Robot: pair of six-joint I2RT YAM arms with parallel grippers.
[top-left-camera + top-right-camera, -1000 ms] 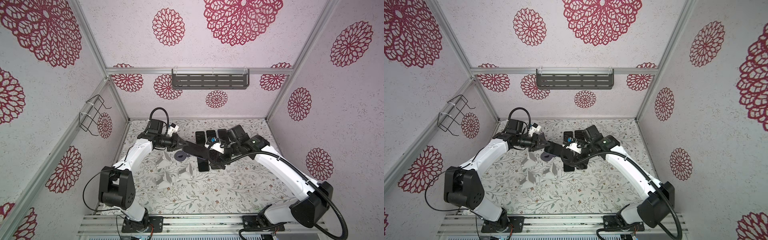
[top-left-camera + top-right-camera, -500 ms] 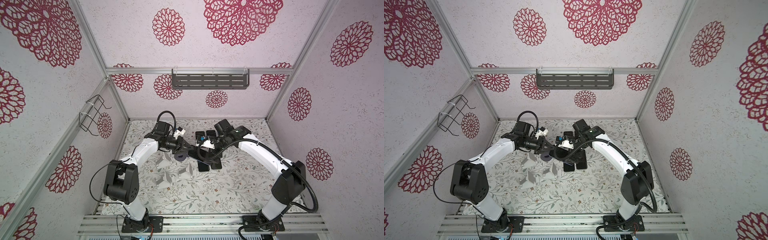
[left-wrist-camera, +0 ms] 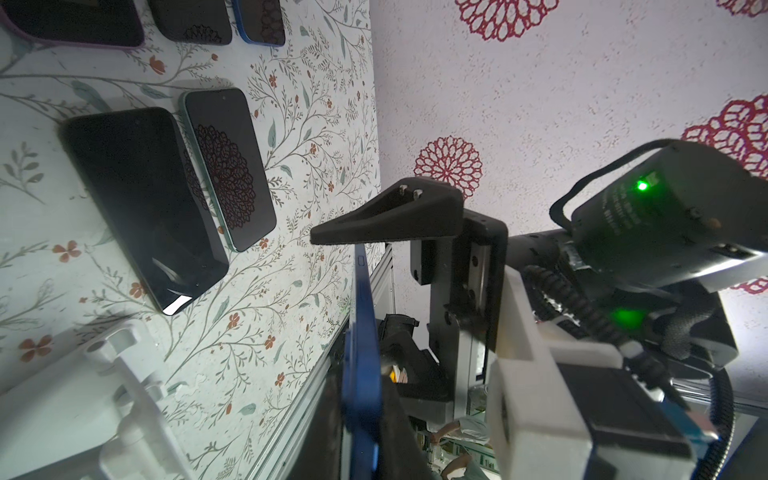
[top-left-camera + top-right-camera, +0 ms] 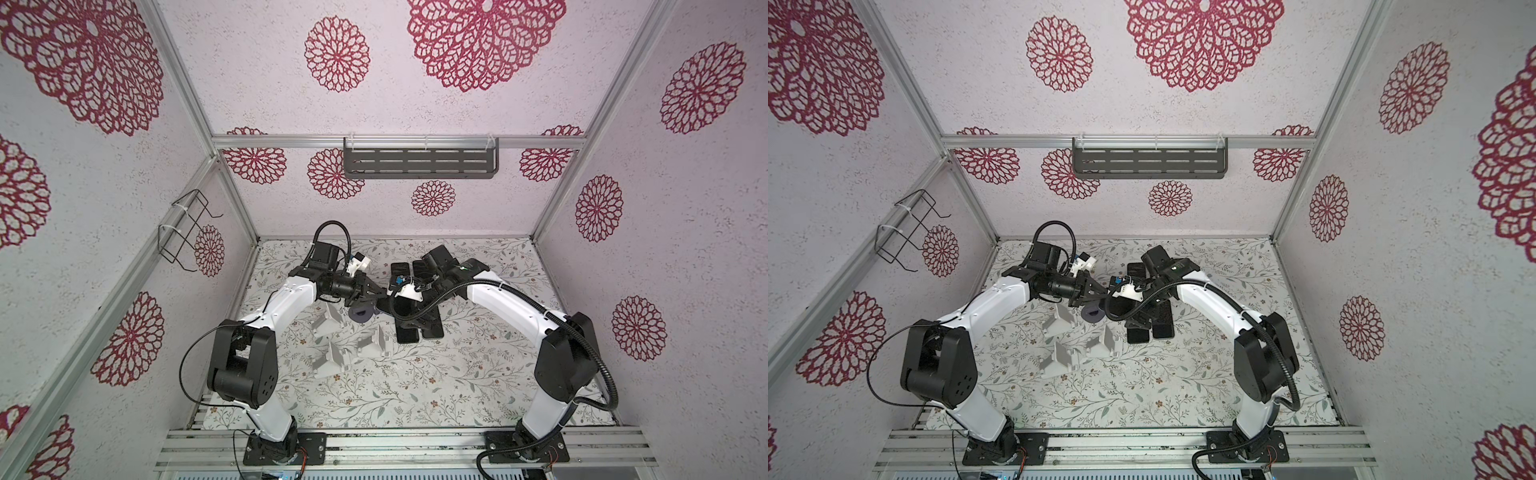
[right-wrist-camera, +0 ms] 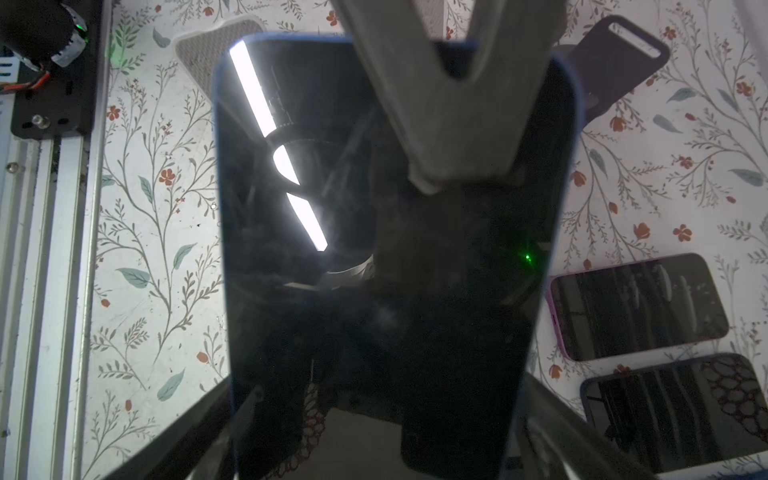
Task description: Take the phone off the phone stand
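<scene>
Next, my right gripper takes the blue-cased phone (image 5: 384, 280) and lays it in the free spot (image 4: 458, 317) beside the flat phones, since my left gripper holds it far from there.
A blue-cased phone (image 5: 374, 249) with a dark screen hangs above the table, off every stand. My left gripper (image 3: 365, 436) is shut on one end of it; the phone (image 3: 360, 299) shows edge-on there. The same gripper (image 5: 449, 166) lies as a grey wedge over the screen in the right wrist view. My right gripper (image 5: 386, 395) is open, a finger along each long edge of the phone; contact cannot be told. In both top views the left gripper (image 4: 378, 290) (image 4: 1102, 292) meets the right wrist at mid-table, above a dark purple phone stand (image 4: 360, 313) (image 4: 1093, 312).
Three white stands (image 4: 332, 359) (image 4: 1059, 357) sit at left of centre, one close by (image 3: 104, 395). Several dark phones (image 4: 406, 332) (image 3: 145, 199) (image 5: 636, 303) lie flat on the floral table (image 4: 415, 386). A shelf (image 4: 419, 162) hangs on the back wall, a wire rack (image 4: 185, 232) on the left wall.
The left gripper has carried the phone a little to the right. The right arm has swung its elbow inward and moved its wrist left, toward the left gripper, bringing its fingers round the phone.
</scene>
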